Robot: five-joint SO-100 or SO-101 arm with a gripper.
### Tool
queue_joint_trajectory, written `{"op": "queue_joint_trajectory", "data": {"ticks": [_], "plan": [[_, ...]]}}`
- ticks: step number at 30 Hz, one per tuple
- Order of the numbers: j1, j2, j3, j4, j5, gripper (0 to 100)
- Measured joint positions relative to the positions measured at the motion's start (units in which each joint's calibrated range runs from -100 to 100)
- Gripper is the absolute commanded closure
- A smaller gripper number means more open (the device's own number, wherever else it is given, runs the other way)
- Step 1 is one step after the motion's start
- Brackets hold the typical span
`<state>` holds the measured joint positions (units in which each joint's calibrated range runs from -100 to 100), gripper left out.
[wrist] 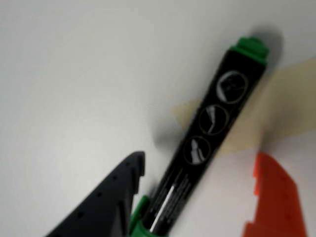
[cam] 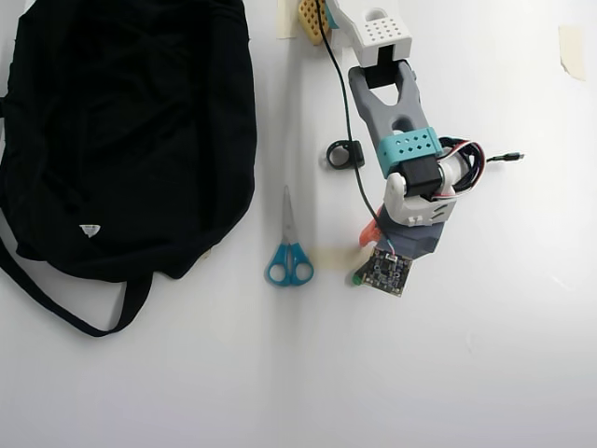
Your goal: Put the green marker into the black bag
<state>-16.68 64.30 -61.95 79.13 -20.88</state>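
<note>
The green marker (wrist: 206,136) lies slanted (wrist: 183,173) between the robot's open gripper fingers, so it will swing into line with the fingers when the gripper closes and lifts.
The green marker (wrist: 210,128) has a black barrel with white markings and green at both ends; in the wrist view it runs diagonally over the white table. My gripper (wrist: 200,160) is open and straddles it, the dark finger (wrist: 106,202) close to its lower left side and the orange finger (wrist: 274,197) apart on the right. From overhead the wrist hides nearly all of the marker; only a green end (cam: 358,276) shows below the gripper (cam: 373,250). The black bag (cam: 121,131) lies far to the left, with its strap trailing below it.
Blue-handled scissors (cam: 289,247) lie between the bag and the arm. A small black wristwatch (cam: 343,155) sits beside the arm's cable. A beige tape patch (wrist: 281,94) is under the marker, and other tape pieces (cam: 571,49) are near the top edge.
</note>
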Motion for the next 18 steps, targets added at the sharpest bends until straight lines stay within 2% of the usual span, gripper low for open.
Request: {"op": "queue_joint_trajectory", "data": {"ticks": [18], "plan": [[-0.07,1.33,-1.02,0.0,-0.34,70]]}}
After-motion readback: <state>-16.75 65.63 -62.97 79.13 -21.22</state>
